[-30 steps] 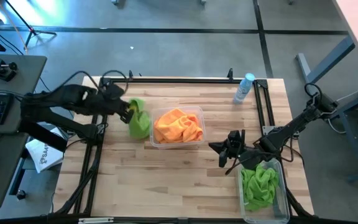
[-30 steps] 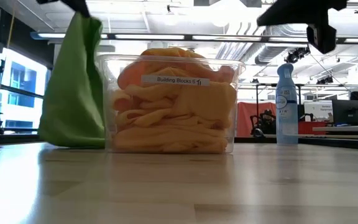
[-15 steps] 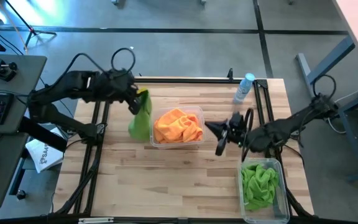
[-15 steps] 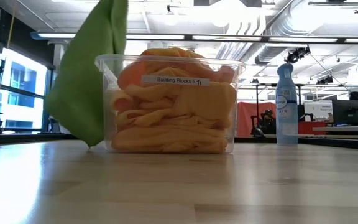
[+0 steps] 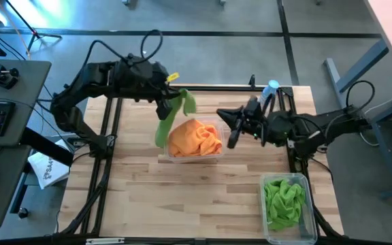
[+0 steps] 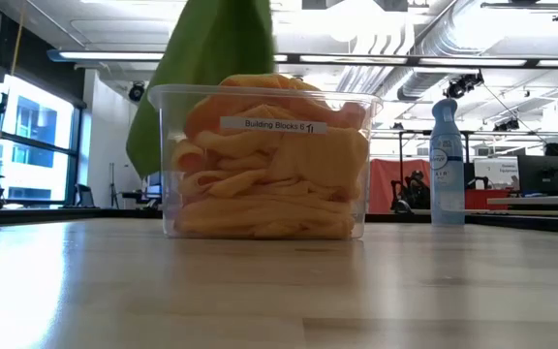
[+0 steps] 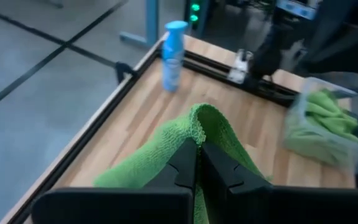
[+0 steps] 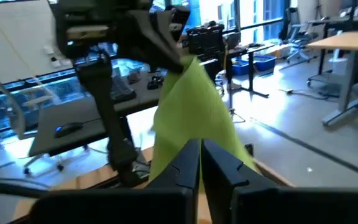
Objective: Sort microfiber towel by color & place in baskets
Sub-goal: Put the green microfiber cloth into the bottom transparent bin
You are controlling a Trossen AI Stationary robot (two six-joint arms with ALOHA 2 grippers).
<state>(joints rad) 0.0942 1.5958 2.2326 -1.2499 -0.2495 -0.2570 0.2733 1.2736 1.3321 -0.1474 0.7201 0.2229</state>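
Note:
Next, I take the towel's hanging part [image 5: 169,121] with my right gripper and carry the green towel to the basket of green towels [image 5: 284,204], because my left gripper holds it far from there.
My left gripper [image 5: 174,101] [image 7: 199,152] is shut on a green microfiber towel [image 5: 163,126] [image 6: 206,68], high above the table's far-left part, beside the clear basket of orange towels [image 5: 194,138] [image 6: 264,165]. My right gripper [image 5: 225,126] [image 8: 201,152] is shut and empty. It hovers at that basket's right end and points left at the hanging green towel [image 8: 191,112]. A second clear basket [image 5: 288,203] with green towels stands on the table near its near-right corner. My left gripper pinches the green towel between its two fingers at a rounded fold on its upper end [image 7: 201,121]. The fingers come from the table's left, slanting down. The towel hangs slack below them, with its lower end [image 6: 145,145] clear of the table behind the orange basket.
A light-blue spray bottle with a blue cap [image 5: 267,95] [image 6: 446,160] stands near the table's far-right corner. Black frame rails [image 5: 107,156] run along the table's left, far and right edges. Bare wood [image 5: 182,197] lies in front of the orange basket.
My left gripper has risen and moved right, toward the orange basket. It has lifted the green towel off the table, and the towel now hangs free. My right gripper has moved from beside the green basket toward the far edge and left, to the orange basket's right end.

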